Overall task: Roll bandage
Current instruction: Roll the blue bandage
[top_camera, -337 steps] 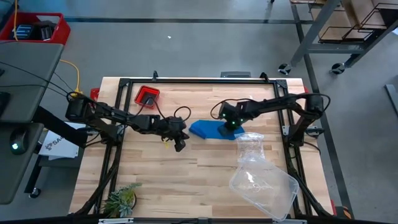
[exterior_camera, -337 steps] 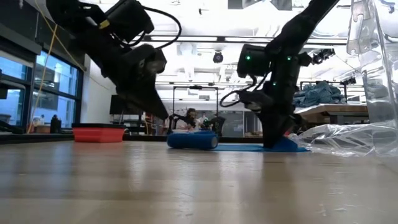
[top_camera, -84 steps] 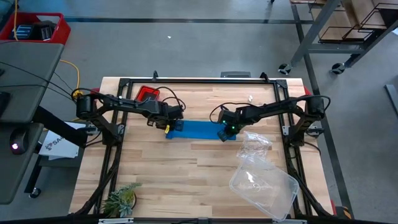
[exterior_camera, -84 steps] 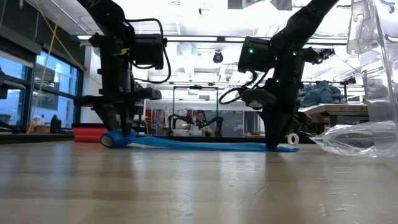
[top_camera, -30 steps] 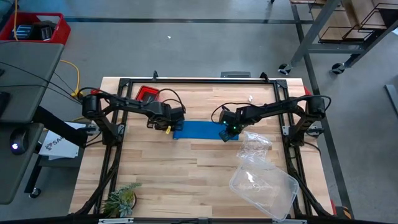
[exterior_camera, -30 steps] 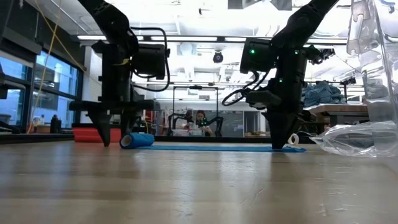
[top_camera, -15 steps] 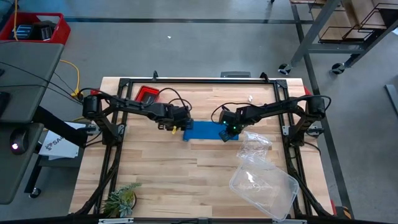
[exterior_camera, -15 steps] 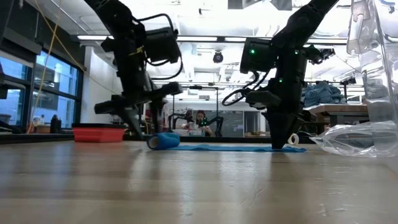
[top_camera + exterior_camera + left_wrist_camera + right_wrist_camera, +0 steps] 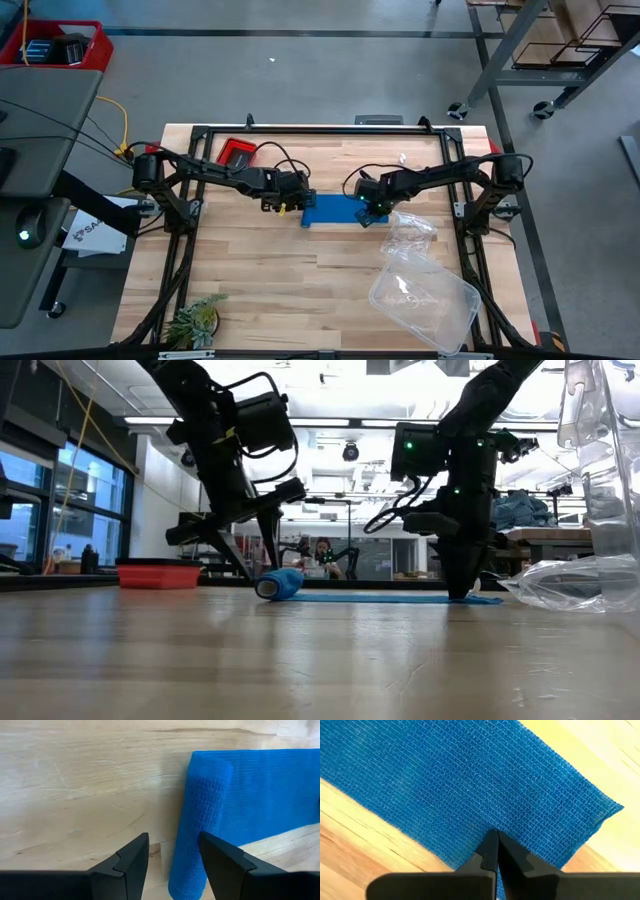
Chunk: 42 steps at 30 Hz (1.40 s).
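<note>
My left gripper will push, and the roll (image 9: pixel 307 213) will turn along the bandage's flat strip (image 9: pixel 337 208) and wind it shorter, because my right gripper pins the strip.
The bright blue bandage (image 9: pixel 340 211) lies flat on the wooden table. Its left end is wound into a stubby roll (image 9: pixel 307 216), which also shows in the low view (image 9: pixel 278 584) and the left wrist view (image 9: pixel 202 815). My left gripper (image 9: pixel 297 204) is open and slants down at the roll's left side (image 9: pixel 173 836). My right gripper (image 9: pixel 372 214) is shut, points down and stands on the strip's flat right end (image 9: pixel 494 836). My left gripper comes at the roll slanting down from the table's left, fingers open. One finger (image 9: pixel 220 862) lies against the roll's end (image 9: pixel 187 870); the other stands over bare wood beside it. The roll rests on the table, on the flat strip. My right gripper presses its shut fingertips (image 9: pixel 490 847) down from above on the flat strip near its right end (image 9: pixel 530 815). The strip lies flat on the wood under them.
A small red tray (image 9: pixel 238 154) stands at the far left. A clear plastic bag (image 9: pixel 405 235) and a clear box (image 9: pixel 425 295) lie right of and nearer than the bandage. A small plant (image 9: pixel 195 320) is at the near left corner.
My left gripper has gone toward the table's right edge, with the roll moving ahead of it along the strip toward my right gripper. The flat part has grown shorter, and its right end has slid a little to the right.
</note>
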Motion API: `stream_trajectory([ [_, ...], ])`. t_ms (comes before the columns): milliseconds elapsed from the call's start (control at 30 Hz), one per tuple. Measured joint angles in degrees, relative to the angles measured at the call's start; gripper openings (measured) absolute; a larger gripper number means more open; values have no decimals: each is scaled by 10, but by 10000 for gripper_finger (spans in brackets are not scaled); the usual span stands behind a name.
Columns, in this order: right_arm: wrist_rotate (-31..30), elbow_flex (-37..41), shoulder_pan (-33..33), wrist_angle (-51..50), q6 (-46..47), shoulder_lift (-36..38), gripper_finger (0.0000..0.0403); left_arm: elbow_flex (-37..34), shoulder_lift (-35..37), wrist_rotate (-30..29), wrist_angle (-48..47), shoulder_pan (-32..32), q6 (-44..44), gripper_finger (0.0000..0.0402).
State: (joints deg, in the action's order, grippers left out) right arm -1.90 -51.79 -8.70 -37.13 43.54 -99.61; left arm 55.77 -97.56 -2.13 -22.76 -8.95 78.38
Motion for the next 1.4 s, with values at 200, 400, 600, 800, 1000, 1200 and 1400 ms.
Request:
stream_trajectory([
  [200, -2, 0, 6, -10, 2, 0, 0, 0, 0, -7, 0, 0, 5, 170],
  [400, 1, 0, 5, -10, 1, 0, 0, 0, 0, -13, -47, -2, -19, 170],
  [600, 3, 1, 5, -7, 0, 0, 0, -1, -2, -36, -117, 6, -24, 170],
  [800, 4, 1, 5, -5, 0, 0, 0, 0, -33, -35, -86, 17, -22, 170],
  [1000, 2, 1, 5, -9, 0, 0, 0, 1, -43, -40, -75, 18, 7, 170],
  [1200, 2, 1, 5, -8, 3, 0, 0, 1, -44, -37, -63, 20, 6, 170],
  [1400, 2, 1, 6, -5, 6, 0, 0, 20, -48, -18, -69, 20, -2, 170],
])
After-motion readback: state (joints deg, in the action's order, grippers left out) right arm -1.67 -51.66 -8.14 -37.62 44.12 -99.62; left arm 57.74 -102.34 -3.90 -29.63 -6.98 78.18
